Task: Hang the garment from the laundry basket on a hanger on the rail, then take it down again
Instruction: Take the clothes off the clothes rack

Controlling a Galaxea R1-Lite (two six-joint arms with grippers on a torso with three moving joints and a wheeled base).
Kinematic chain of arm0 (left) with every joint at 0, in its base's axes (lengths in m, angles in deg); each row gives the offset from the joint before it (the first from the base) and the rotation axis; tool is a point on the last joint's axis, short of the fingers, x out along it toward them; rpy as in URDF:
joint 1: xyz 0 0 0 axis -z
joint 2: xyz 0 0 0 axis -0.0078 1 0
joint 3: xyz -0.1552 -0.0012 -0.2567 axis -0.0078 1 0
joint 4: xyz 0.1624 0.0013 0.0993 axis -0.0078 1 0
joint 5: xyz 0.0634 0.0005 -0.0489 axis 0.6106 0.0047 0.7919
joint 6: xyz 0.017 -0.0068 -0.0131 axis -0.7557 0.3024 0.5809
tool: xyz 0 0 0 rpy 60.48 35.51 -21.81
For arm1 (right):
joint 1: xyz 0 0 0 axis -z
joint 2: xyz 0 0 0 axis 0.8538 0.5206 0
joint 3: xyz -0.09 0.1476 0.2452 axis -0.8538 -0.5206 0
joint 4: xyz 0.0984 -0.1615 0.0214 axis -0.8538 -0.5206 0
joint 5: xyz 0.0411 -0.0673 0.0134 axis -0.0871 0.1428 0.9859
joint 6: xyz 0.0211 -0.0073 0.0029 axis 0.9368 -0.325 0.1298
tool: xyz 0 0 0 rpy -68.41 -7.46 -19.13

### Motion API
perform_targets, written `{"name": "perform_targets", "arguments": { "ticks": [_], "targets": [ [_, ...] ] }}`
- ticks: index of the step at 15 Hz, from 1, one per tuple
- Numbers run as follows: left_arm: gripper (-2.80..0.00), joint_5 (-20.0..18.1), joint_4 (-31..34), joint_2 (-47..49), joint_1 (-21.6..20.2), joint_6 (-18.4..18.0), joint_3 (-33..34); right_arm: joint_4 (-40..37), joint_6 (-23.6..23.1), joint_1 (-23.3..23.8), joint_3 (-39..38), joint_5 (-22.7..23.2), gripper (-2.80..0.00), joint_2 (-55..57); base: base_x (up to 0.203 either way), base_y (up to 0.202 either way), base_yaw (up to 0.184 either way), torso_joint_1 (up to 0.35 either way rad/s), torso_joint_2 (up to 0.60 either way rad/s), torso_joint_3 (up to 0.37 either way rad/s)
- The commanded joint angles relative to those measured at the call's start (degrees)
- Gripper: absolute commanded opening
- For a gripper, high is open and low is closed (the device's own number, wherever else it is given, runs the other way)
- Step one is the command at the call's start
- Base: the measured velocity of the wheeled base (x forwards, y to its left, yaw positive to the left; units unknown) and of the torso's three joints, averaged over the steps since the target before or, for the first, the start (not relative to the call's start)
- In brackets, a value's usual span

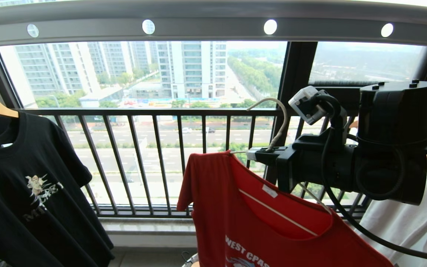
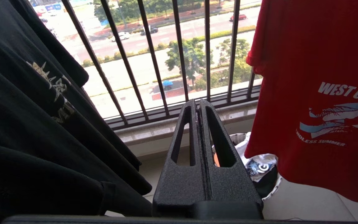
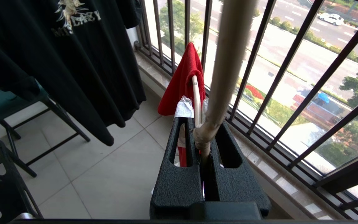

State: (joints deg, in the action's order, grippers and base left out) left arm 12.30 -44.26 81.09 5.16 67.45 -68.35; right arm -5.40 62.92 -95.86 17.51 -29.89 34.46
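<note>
My left gripper should go on moving toward the red garment's shoulder [image 1: 210, 161] before it opens facing it, since that shoulder hangs free while my right gripper holds the hanger's neck [image 1: 272, 144].
The red garment [image 1: 258, 230] hangs on the cream-white hanger [image 1: 281, 122], whose thin bar crosses the neck opening. My right gripper [image 1: 254, 154] is shut on the hanger's neck, just under the hook. The hook stands free, well below the grey rail [image 1: 213, 22] that spans the top. In the right wrist view the hanger's stem [image 3: 228, 62] rises from between the pads of the right gripper [image 3: 199, 119], with the garment [image 3: 185, 77] draped beyond. My left gripper [image 2: 197, 102] is shut on nothing, low, left of the garment [image 2: 315, 93]. The laundry basket [image 2: 236, 137] sits on the floor behind it.
A black T-shirt [image 1: 32, 193] on a wooden hanger hangs at the left. A white garment [image 1: 402, 222] hangs at the right behind my right arm. The black balcony railing [image 1: 143, 159] runs across the window. A folding chair [image 3: 11, 124] stands on the tiled floor.
</note>
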Motion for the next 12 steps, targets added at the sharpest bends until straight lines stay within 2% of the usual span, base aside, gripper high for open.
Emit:
{"name": "perform_targets", "arguments": {
  "ticks": [1,3,5,8,9,10,11,12],
  "targets": [
    [-2.80,-3.3,-0.1,21.4,3.9,-0.2,-6.7,1.7,0.0,0.0,-0.1,-0.1,-2.80,1.4,0.000,0.000,0.000,0.000,0.00,0.000],
    [-2.80,-9.4,-0.3,32.0,9.9,1.1,-15.3,1.7,0.0,0.0,0.0,-0.1,-2.80,2.2,0.000,0.000,0.000,0.000,0.00,0.000],
    [-2.80,-13.0,-0.6,39.5,19.8,4.3,-20.1,1.9,0.0,-0.3,0.0,-0.2,-2.80,3.1,0.000,0.000,0.000,0.000,0.00,0.000],
    [-2.80,-14.6,-1.3,50.1,26.1,6.6,-23.2,1.9,0.2,-1.1,0.2,-0.3,-2.80,2.7,0.000,0.000,0.000,0.000,0.00,0.000],
    [-2.80,-14.8,-3.1,53.0,27.1,7.8,-23.0,1.9,1.1,-1.4,0.4,-0.3,-2.80,2.4,0.000,0.000,0.000,0.000,0.00,0.000],
    [-2.80,-14.8,-8.2,55.4,28.2,9.6,-21.7,1.9,1.8,-2.5,0.4,-0.5,-2.80,2.0,0.000,0.000,0.000,0.000,0.00,0.000],
    [0.00,-13.6,-13.5,57.7,29.4,11.0,-20.5,1.8,2.2,-3.1,0.3,-0.7,-2.80,1.8,0.000,0.000,0.000,0.000,0.00,0.000],
    [0.00,-9.0,-16.3,59.0,30.7,12.5,-20.3,1.8,2.3,-3.3,0.2,-0.8,-2.80,2.0,0.000,0.000,0.000,0.000,0.00,0.000]
  ]
}}
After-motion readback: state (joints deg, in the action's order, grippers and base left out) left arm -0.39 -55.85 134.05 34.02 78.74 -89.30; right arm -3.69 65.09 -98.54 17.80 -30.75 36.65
